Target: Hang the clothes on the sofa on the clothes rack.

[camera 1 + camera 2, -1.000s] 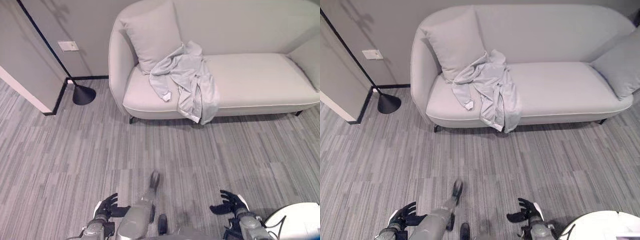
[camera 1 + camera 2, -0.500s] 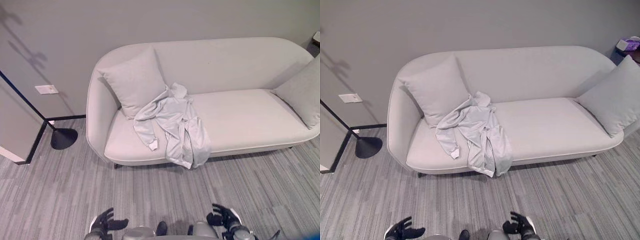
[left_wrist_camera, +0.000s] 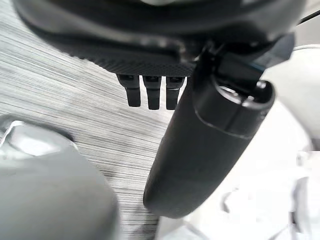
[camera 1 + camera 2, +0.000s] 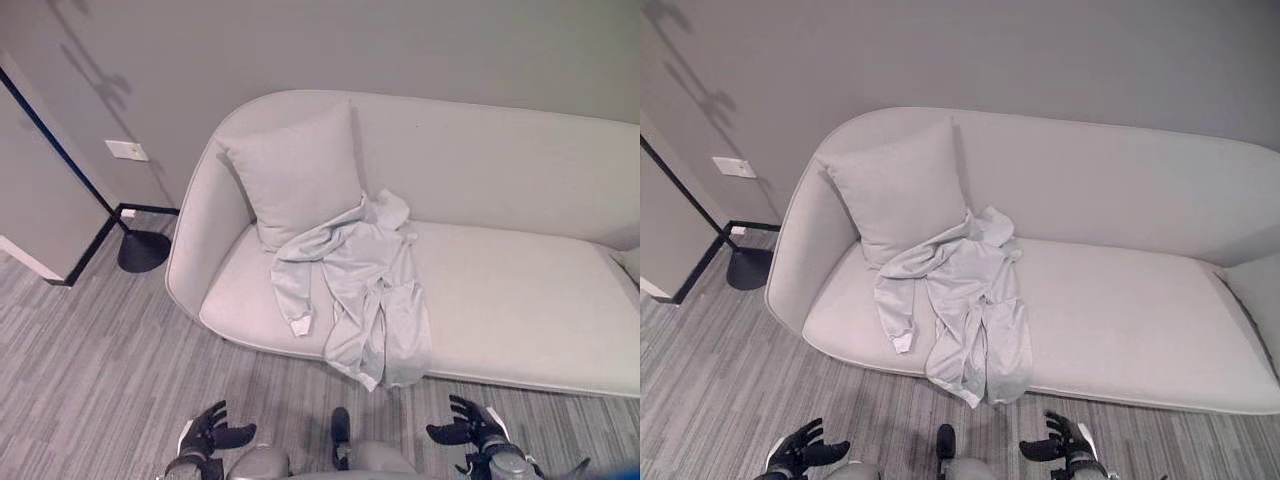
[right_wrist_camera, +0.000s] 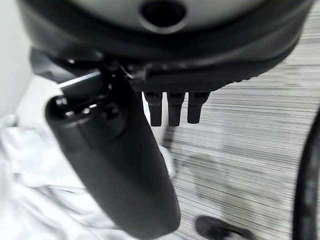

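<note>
I expect the garment (image 4: 365, 262) to hang in loose folds when I lift it, because the pale grey garment's lower end droops over the seat's front edge (image 4: 376, 362).
A crumpled pale grey garment (image 4: 356, 285) lies on the left half of a light grey sofa (image 4: 520, 310). Its upper part rests against a square cushion (image 4: 296, 172), and its lower end hangs over the seat's front edge. My left hand (image 4: 208, 437) is low in the left eye view, over the carpet, open and empty, well short of the sofa. On the other side my right hand (image 4: 470, 430) hovers just in front of the sofa's edge, open and empty too. In the wrist views, the left hand's fingers (image 3: 150, 92) and the right hand's fingers (image 5: 172, 108) hang straight.
A floor lamp's black round base (image 4: 143, 250) and thin slanted pole (image 4: 55, 140) stand left of the sofa by the wall. A wall corner (image 4: 35, 265) juts out at far left. Striped grey carpet (image 4: 90, 370) lies before the sofa. A second cushion's edge (image 4: 1255, 300) shows at far right.
The camera has moved closer to the sofa and shifted; the sofa and garment look larger and nearer. Both hands stay low, open and empty.
</note>
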Controlling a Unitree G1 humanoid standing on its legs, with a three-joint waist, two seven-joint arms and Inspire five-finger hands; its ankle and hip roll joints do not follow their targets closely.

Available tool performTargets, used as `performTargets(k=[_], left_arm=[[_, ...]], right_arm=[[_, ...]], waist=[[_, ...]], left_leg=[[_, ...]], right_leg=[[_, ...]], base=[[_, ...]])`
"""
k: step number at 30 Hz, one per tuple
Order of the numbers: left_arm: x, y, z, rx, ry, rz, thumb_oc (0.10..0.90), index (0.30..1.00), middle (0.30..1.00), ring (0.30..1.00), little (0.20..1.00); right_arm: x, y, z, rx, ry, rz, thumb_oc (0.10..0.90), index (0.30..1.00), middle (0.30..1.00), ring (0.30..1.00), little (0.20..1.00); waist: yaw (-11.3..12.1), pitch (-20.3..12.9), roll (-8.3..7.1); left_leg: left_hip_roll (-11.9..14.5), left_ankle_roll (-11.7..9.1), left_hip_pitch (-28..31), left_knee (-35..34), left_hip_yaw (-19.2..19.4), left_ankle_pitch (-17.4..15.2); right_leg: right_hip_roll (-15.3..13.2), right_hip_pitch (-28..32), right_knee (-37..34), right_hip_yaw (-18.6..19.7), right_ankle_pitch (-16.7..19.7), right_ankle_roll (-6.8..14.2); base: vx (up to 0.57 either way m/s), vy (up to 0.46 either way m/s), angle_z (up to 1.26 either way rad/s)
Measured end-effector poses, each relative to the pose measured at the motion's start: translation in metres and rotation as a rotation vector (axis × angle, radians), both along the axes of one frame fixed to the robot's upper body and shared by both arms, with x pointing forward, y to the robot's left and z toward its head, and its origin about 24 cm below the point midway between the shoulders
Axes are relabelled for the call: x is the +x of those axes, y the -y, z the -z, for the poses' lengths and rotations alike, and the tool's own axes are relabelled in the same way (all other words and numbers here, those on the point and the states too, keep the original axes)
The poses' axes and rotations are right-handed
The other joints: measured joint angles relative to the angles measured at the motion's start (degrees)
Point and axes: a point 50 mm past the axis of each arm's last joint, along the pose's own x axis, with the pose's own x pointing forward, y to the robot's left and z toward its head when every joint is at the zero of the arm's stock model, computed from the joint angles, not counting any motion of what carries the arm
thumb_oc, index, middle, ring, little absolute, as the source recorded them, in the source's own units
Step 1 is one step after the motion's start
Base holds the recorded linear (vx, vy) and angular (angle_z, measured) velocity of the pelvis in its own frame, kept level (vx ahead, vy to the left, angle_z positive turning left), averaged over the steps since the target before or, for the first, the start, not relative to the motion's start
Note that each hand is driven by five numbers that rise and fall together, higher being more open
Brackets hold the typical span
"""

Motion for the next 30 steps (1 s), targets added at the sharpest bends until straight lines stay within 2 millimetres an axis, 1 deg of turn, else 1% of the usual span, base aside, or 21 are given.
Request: performTargets(k=[1, 3, 4, 6, 7, 8, 9, 10, 11, 12, 13, 14, 16, 18, 20, 22, 23, 25, 26, 28, 30], left_arm=[[0.005, 0.001, -0.003, -0.002, 0.024, 0.008, 0.8, 0.9, 0.9, 0.9, 0.9], [0.029, 0.008, -0.02, -0.011, 0.141, 0.044, 0.8, 0.9, 0.9, 0.9, 0.9], [0.037, 0.012, -0.025, -0.006, 0.168, 0.078, 0.8, 0.9, 0.9, 0.9, 0.9], [0.052, 0.021, -0.032, -0.018, 0.207, 0.114, 0.8, 0.9, 0.9, 0.9, 0.9], [0.047, 0.023, -0.031, -0.019, 0.192, 0.13, 0.8, 0.9, 0.9, 0.9, 0.9], [0.04, 0.028, -0.027, -0.023, 0.169, 0.145, 0.8, 0.9, 0.9, 0.9, 0.9], [0.04, 0.028, -0.03, -0.011, 0.187, 0.169, 0.8, 0.9, 0.9, 0.9, 0.9], [0.045, 0.024, -0.037, 0.007, 0.218, 0.185, 0.8, 0.9, 0.9, 0.9, 0.9], [0.049, 0.016, -0.045, 0.053, 0.245, 0.229, 0.8, 0.9, 0.9, 0.9, 0.9], [0.059, 0.01, -0.058, 0.094, 0.293, 0.261, 0.8, 0.9, 0.9, 0.9, 0.9], [0.061, 0.005, -0.063, 0.13, 0.308, 0.284, 0.8, 0.9, 0.9, 0.9, 0.9], [0.062, -0.001, -0.067, 0.156, 0.321, 0.28, 0.8, 0.9, 0.9, 0.9, 0.9], [0.065, -0.006, -0.071, 0.2, 0.324, 0.301, 0.8, 0.9, 0.9, 0.9, 0.9], [0.071, -0.012, -0.079, 0.253, 0.343, 0.341, 0.8, 0.9, 0.9, 0.9, 0.9], [0.075, -0.016, -0.084, 0.272, 0.357, 0.352, 0.8, 0.9, 0.9, 0.9, 0.9], [0.081, -0.013, -0.088, 0.272, 0.373, 0.357, 0.8, 0.9, 0.9, 0.9, 0.9], [0.085, -0.012, -0.09, 0.273, 0.386, 0.368, 0.8, 0.9, 0.9, 0.9, 0.9], [0.094, -0.009, -0.096, 0.284, 0.414, 0.386, 0.8, 0.9, 0.9, 0.9, 0.9], [0.098, -0.005, -0.099, 0.297, 0.427, 0.411, 0.8, 0.9, 0.9, 0.9, 0.9], [0.099, 0.002, -0.105, 0.292, 0.465, 0.435, 0.8, 0.9, 0.9, 0.9, 0.9], [0.101, 0.011, -0.116, 0.28, 0.523, 0.455, 0.8, 0.9, 0.9, 0.9, 0.9]], right_arm=[[-0.001, 0.001, 0.0, -0.002, -0.001, 0.005, 0.8, 0.9, 0.9, 0.9, 0.9], [0.015, 0.002, -0.007, -0.007, 0.04, 0.009, 0.8, 0.9, 0.9, 0.9, 0.9], [0.022, 0.004, -0.009, -0.023, 0.051, 0.01, 0.8, 0.9, 0.9, 0.9, 0.9], [0.034, 0.009, -0.016, -0.036, 0.078, 0.018, 0.8, 0.9, 0.9, 0.9, 0.9], [0.042, 0.009, -0.021, -0.039, 0.103, 0.01, 0.8, 0.9, 0.9, 0.9, 0.9], [0.044, 0.014, -0.026, -0.062, 0.116, -0.011, 0.8, 0.9, 0.9, 0.9, 0.9], [0.047, 0.018, -0.03, -0.075, 0.131, -0.016, 0.8, 0.9, 0.9, 0.9, 0.9], [0.046, 0.016, -0.028, -0.069, 0.124, -0.016, 0.8, 0.9, 0.9, 0.9, 0.9], [0.044, 0.015, -0.026, -0.064, 0.104, -0.015, 0.8, 0.9, 0.9, 0.9, 0.9], [0.045, 0.016, -0.026, -0.07, 0.104, -0.016, 0.8, 0.9, 0.9, 0.9, 0.9], [0.045, 0.016, -0.027, -0.073, 0.104, -0.019, 0.8, 0.9, 0.9, 0.9, 0.9], [0.043, 0.016, -0.026, -0.085, 0.098, -0.033, 0.8, 0.9, 0.9, 0.9, 0.9], [0.039, 0.015, -0.025, -0.09, 0.091, -0.05, 0.8, 0.9, 0.9, 0.9, 0.9], [0.044, 0.013, -0.032, -0.087, 0.128, -0.066, 0.8, 0.9, 0.9, 0.9, 0.9], [0.051, 0.009, -0.039, -0.083, 0.175, -0.086, 0.8, 0.9, 0.9, 0.9, 0.9], [0.057, 0.009, -0.045, -0.087, 0.204, -0.098, 0.8, 0.9, 0.9, 0.9, 0.9], [0.059, 0.008, -0.048, -0.088, 0.219, -0.1, 0.8, 0.9, 0.9, 0.9, 0.9], [0.06, 0.009, -0.05, -0.091, 0.23, -0.091, 0.8, 0.9, 0.9, 0.9, 0.9], [0.055, 0.011, -0.049, -0.092, 0.229, -0.079, 0.8, 0.9, 0.9, 0.9, 0.9], [0.053, 0.018, -0.052, -0.107, 0.231, -0.065, 0.8, 0.9, 0.9, 0.9, 0.9], [0.057, 0.029, -0.061, -0.144, 0.249, -0.075, 0.8, 0.9, 0.9, 0.9, 0.9]], waist=[[0.0, 0.3, -0.02], [0.9, 1.9, 0.95], [1.2, 2.3, 1.75], [1.9, 3.6, 3.56], [2.0, 3.0, 6.03], [2.1, 1.4, 9.51], [2.9, -0.1, 12.89], [2.9, 0.0, 12.07], [3.3, 0.1, 9.93], [3.4, 0.1, 9.75], [3.7, 0.0, 10.04], [3.9, 0.1, 10.15], [3.5, 0.0, 9.7], [3.0, 0.3, 8.56], [2.8, 1.0, 7.35], [1.6, 1.8, 6.86], [0.5, 2.0, 6.16], [-0.4, 2.7, 4.31], [-1.2, 2.6, 3.22], [-2.1, 2.5, 3.42], [-2.1, 2.0, 5.12]], left_leg=[[0.1, -0.3, -0.1, -2.5, 0.5, 1.1], [0.7, -1.2, -2.6, -10.5, 1.1, 4.8], [0.7, -2.9, -3.8, -15.9, 1.0, 7.1], [0.6, -2.9, -6.2, -14.6, 1.1, 7.7], [0.9, -1.7, -6.9, -8.0, 1.0, 6.6], [2.2, 0.1, -6.7, -6.3, 0.2, 4.5], [4.3, 1.0, -6.5, -7.2, 1.2, 7.4], [3.1, 1.7, -5.9, -7.7, 1.5, 8.1], [1.1, 2.9, -4.2, -9.4, 2.7, 8.9], [-0.2, 3.7, -3.4, -10.1, 3.9, 11.1], [0.1, 4.1, -2.3, -10.8, 4.5, 11.5], [0.2, 4.4, -0.5, -11.6, 6.9, 13.3], [-0.8, 5.2, 1.6, -12.4, 6.8, 12.6], [-0.8, 5.3, 2.4, -14.2, 6.6, 12.6], [-0.3, 5.6, 2.6, -15.0, 6.3, 13.1], [0.7, 5.5, 2.4, -14.5, 5.6, 12.1], [1.0, 5.0, 2.6, -14.6, 4.1, 11.6], [0.6, 4.3, 4.4, -15.3, 2.3, 10.9], [0.0, 3.8, 5.3, -15.7, 0.4, 10.4], [0.7, 3.1, 6.6, -15.6, -2.0, 8.9], [4.0, 1.4, 7.3, -15.1, -3.1, 7.0]], right_leg=[[-0.1, -0.2, -0.2, -0.2, 0.0, 0.0], [-0.4, 0.1, 0.0, 0.2, -0.3, 0.0], [-0.4, -0.4, -0.3, 0.7, -1.3, 0.7], [-0.1, -0.3, -0.3, 2.0, -1.8, 1.8], [0.9, 0.3, -0.3, 4.6, -3.1, 3.8], [2.6, 0.7, 0.4, 5.0, -5.3, 6.8], [4.4, -3.4, 10.8, 4.2, -6.6, 5.0], [2.6, -3.9, 16.1, 3.5, -9.9, 5.0], [-0.8, -4.1, 17.9, 3.1, -14.5, 6.6], [-1.8, -4.8, 18.4, 3.5, -15.6, 7.9], [-2.2, -4.6, 19.9, 4.3, -16.1, 7.7], [-3.8, -4.2, 22.9, 3.3, -17.4, 6.5], [-5.9, -4.1, 25.6, 3.0, -17.3, 6.7], [-6.7, -5.4, 24.5, 2.1, -16.8, 7.6], [-6.5, -7.0, 20.4, -0.2, -15.5, 9.1], [-3.9, -9.1, 15.5, 1.1, -13.3, 12.4], [-2.5, -9.8, 8.0, 1.9, -9.3, 13.2], [-2.1, -9.9, 1.8, 1.8, -4.8, 13.4], [-2.8, -9.3, 0.8, 2.2, -4.0, 13.6], [-2.3, -9.4, 4.2, 1.3, 0.3, 11.5], [0.3, -8.5, 4.8, -0.4, 0.6, 9.2]], base=[[0.2, 0.117, 0.13], [0.29, 0.211, 0.0], [0.31, 0.267, -0.15], [0.38, 0.358, -0.49], [0.43, 0.409, -0.98], [0.49, 0.529, -1.28], [0.34, 0.377, -0.83], [0.35, 0.428, -0.68], [0.22, 0.232, -0.39], [0.22, 0.23, -0.44], [0.23, 0.136, -0.47], [0.23, 0.086, -0.44], [0.25, 0.019, -0.15], [0.2, -0.094, -0.05], [0.25, -0.118, 0.01], [0.28, -0.123, 0.22], [0.49, -0.252, 0.44], [0.43, -0.259, 0.58], [0.25, -0.171, 0.74], [0.32, -0.233, 0.71], [0.26, -0.242, 0.45]])
